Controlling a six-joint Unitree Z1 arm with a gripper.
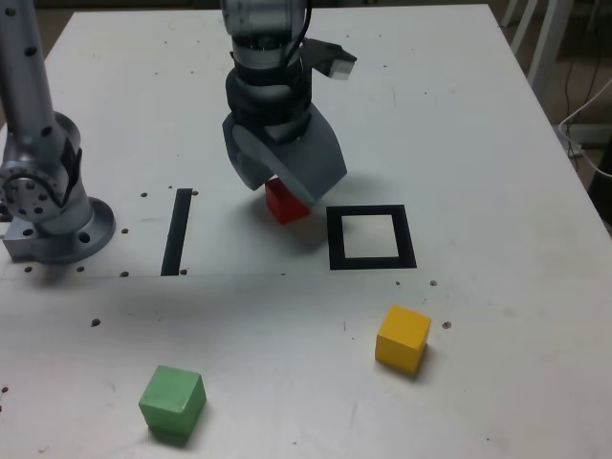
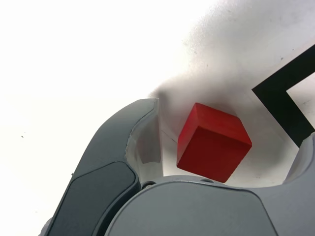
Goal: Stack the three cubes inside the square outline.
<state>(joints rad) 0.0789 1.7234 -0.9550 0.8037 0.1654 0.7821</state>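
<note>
My gripper will turn the red cube (image 1: 285, 203) square to its fingers when I close it, as the cube sits with slanted sides (image 2: 214, 153) between the open fingers.
The red cube (image 1: 286, 204) rests on the white table just to the exterior view's left of the square outline (image 1: 371, 263). My gripper (image 1: 285, 191) is lowered over it and open, one jaw on each side. In the wrist view the red cube (image 2: 212, 142) sits between the jaws of the gripper (image 2: 229, 128) with a visible gap to each jaw, and a corner of the square outline (image 2: 283, 101) shows beyond it. The yellow cube (image 1: 402, 338) lies in front of the outline. The green cube (image 1: 172, 402) lies near the front edge at the exterior view's left.
A narrow black strip (image 1: 177, 230) is taped to the exterior view's left of the red cube. The arm's grey base (image 1: 53, 215) stands at the far left. Small dark screw holes dot the table (image 1: 459, 124).
</note>
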